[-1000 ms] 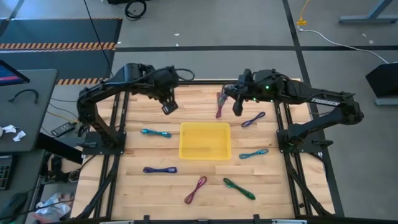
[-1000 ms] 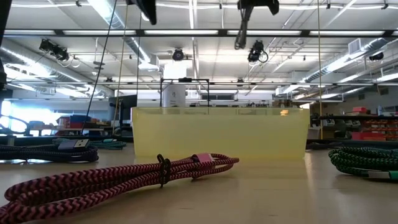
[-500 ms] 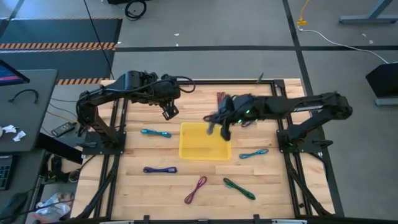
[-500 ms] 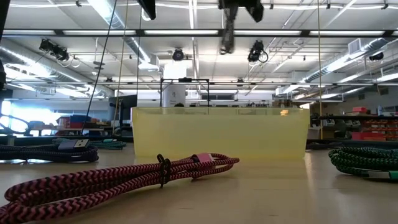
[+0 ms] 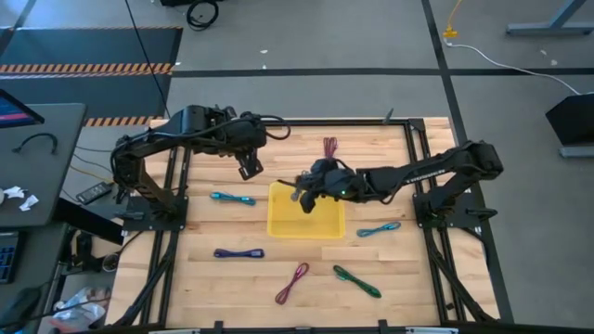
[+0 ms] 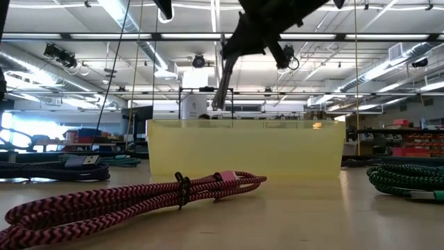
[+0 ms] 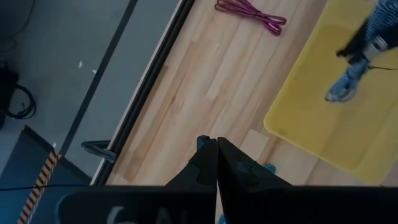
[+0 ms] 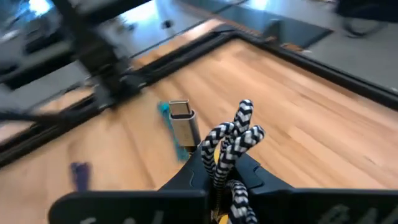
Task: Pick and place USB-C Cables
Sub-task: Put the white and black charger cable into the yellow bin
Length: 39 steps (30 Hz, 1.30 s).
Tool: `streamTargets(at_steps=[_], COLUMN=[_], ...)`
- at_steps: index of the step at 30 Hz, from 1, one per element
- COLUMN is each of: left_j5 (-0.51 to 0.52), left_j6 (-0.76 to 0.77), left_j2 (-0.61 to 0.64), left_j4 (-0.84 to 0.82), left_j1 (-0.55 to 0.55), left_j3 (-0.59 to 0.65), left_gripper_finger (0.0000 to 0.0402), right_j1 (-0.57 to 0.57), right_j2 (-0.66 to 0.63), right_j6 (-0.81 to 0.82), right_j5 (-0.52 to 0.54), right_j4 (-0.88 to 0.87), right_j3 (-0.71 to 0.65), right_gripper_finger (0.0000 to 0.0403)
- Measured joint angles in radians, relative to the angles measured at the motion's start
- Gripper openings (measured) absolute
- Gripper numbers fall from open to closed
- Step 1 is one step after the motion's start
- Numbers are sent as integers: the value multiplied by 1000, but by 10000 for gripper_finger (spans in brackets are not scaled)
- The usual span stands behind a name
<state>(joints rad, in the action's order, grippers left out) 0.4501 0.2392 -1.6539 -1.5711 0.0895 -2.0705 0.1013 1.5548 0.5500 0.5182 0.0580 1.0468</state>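
Observation:
The grey cable (image 6: 222, 89) is at a slant high above the tray, and my right gripper is tilted toward the teal cable. Next, I turn back and aim down above the tray's middle (image 5: 309, 219).
My right gripper (image 5: 303, 190) hangs over the far part of the square yellow tray (image 5: 283, 225), shut on a grey black-and-white braided USB-C cable (image 6: 223, 80). My left gripper (image 5: 249, 169) waits shut above the table, beyond the tray's far left corner, with nothing in it. The other cables lie flat on the wood: a teal one (image 5: 232, 198), a purple one (image 5: 238, 252), a maroon one (image 5: 291, 283), a green one (image 5: 357, 280), a second teal one (image 5: 378, 229), and a maroon one (image 5: 329, 148) at the far side. My right gripper pinches the bundled grey cable between its two fingers, across the bundle (image 8: 222, 163). The folded loops (image 8: 245, 121) and a metal plug (image 8: 183, 124) stick out past the fingertips. The cable slants down below the gripper, clear above the tray (image 6: 243, 149).
A black frame rail (image 5: 176, 186) runs along each side of the table. In the low view the maroon cable (image 6: 139, 198) lies in front of the tray, with the green one (image 6: 409, 179) to its right. A teal cable lies left of the tray.
My right gripper has swung from the table's far right toward the left and near side. It has come down and rolled, and stands over the tray. The grey cable has travelled with it, still hanging clear.

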Motion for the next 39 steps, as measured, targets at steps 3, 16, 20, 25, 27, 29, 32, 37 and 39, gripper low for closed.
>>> streamTargets(at_steps=[3, 16, 20, 25, 27, 29, 32, 37, 39], left_j5=[-1, -1, 0, -1, 0, -1, -1, -1, -1], left_j6=[-19, -63, -78, -113, -121, -121, -122, -129, -130], left_j2=[-1, -1, -1, -1, -1, -1, -1, -1, -1], left_j4=[0, 12, 38, 42, 42, 41, 37, 30, 29], left_j1=[0, 0, 0, 3, 3, 3, 3, 3, 3], left_j3=[0, 0, 0, 0, 0, 0, 0, 0, 0], left_gripper_finger=[4, 4, 4, 4, 4, 4, 4, 4, 4], right_j1=[22, 187, 191, 169, 152, 139, 122, 110, 111], right_j2=[-15, -17, 5, 100, 151, 189, 223, 216, 197], right_j6=[107, 415, 438, 418, 419, 419, 418, 450, 471], right_j5=[87, 534, 535, 436, 366, 309, 241, 204, 202], right_j4=[132, 783, 777, 777, 777, 772, 749, 607, 520], right_j3=[-110, -512, -488, -400, -360, -328, -296, -291, -291], right_gripper_finger=[17, 16, 16, 16, 16, 16, 16, 16, 16])
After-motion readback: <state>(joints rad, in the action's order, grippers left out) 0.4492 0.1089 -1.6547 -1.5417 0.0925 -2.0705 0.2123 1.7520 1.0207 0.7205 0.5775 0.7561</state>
